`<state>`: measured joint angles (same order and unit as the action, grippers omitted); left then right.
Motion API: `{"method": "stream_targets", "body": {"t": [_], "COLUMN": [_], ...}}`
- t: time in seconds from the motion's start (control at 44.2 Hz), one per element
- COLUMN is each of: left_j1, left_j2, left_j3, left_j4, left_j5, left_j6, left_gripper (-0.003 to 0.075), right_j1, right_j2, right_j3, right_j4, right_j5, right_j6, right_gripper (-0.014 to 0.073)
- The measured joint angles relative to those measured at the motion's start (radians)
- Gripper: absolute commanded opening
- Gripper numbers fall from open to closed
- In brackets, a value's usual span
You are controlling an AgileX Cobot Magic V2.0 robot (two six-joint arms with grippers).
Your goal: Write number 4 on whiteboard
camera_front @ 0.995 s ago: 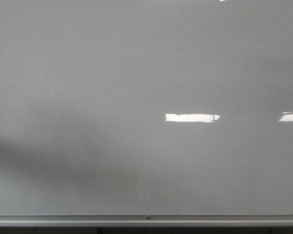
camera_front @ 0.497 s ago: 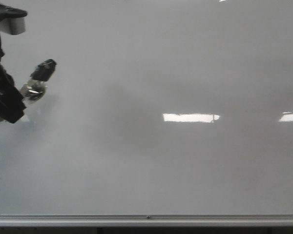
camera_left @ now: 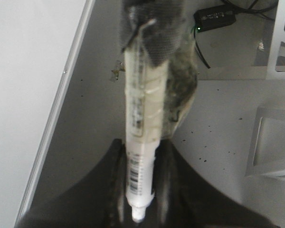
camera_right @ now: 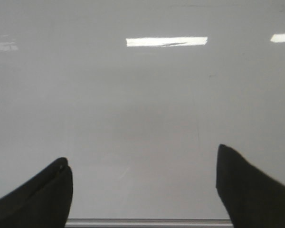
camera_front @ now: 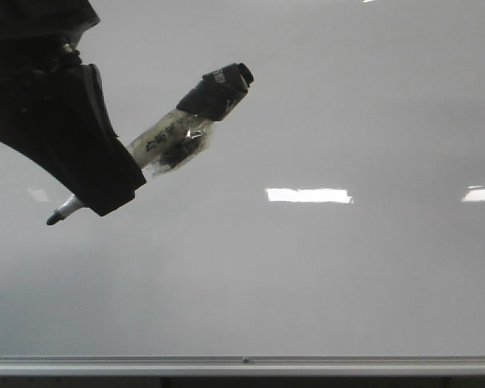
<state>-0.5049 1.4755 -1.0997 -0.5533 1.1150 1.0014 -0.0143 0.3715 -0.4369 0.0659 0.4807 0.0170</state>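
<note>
The marker's black wrapped end point(camera_front: 217, 92) sticks out clear of the left gripper, so the right gripper goes on moving toward that end point(camera_front: 229, 82) until its two fingers close around it.
The whiteboard point(camera_front: 331, 275) fills the front view, glossy and pale grey, with a silver rail point(camera_front: 242, 364) along its lower edge. No number 4 is in view on it. My left gripper point(camera_front: 105, 190) is at the upper left, shut on a white marker point(camera_front: 166, 141). The marker's dark tip point(camera_front: 55, 217) points down-left and its black wrapped end point(camera_front: 220, 89) points up-right. In the left wrist view the marker point(camera_left: 141, 118) runs straight between the black fingers point(camera_left: 109, 190). My right gripper point(camera_right: 142, 190) is open with nothing between its fingers, facing the whiteboard point(camera_right: 142, 104).
Bright rectangular light reflections point(camera_front: 309, 195) lie on the board. The left wrist view shows a speckled grey surface point(camera_left: 218, 123), a black box with a green light point(camera_left: 214, 18) and a small brownish mark point(camera_left: 275, 142) beside the board's rail point(camera_left: 57, 109).
My left arm with the marker has come in from the left edge and moved right and up, now large in the front view. One second ago it was out of view.
</note>
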Motion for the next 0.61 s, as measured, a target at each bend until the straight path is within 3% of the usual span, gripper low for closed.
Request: {"method": "stream_targets", "body": {"t": [0.136, 0.384, 0.61], "left_j1": [0.000, 0.000, 0.000], "left_j2": [-0.001, -0.001, -0.001], "left_j3": [-0.004, -0.004, -0.004], "left_j4": [-0.002, -0.005, -0.048], "left_j5": [0.008, 0.031, 0.077], "left_j6": [0.005, 0.014, 0.057], "left_gripper": [-0.0020, -0.0020, -0.0020], "right_j1": [0.079, 0.312, 0.347], "right_j2": [0.092, 0.414, 0.663], "right_j3": [-0.061, -0.289, -0.476], "right_j4": [0.051, 0.379, 0.686], "right_j5": [0.074, 0.223, 0.422], "right_j6": [-0.076, -0.442, -0.765], "right_gripper": [0.0633, 0.0633, 0.0633]}}
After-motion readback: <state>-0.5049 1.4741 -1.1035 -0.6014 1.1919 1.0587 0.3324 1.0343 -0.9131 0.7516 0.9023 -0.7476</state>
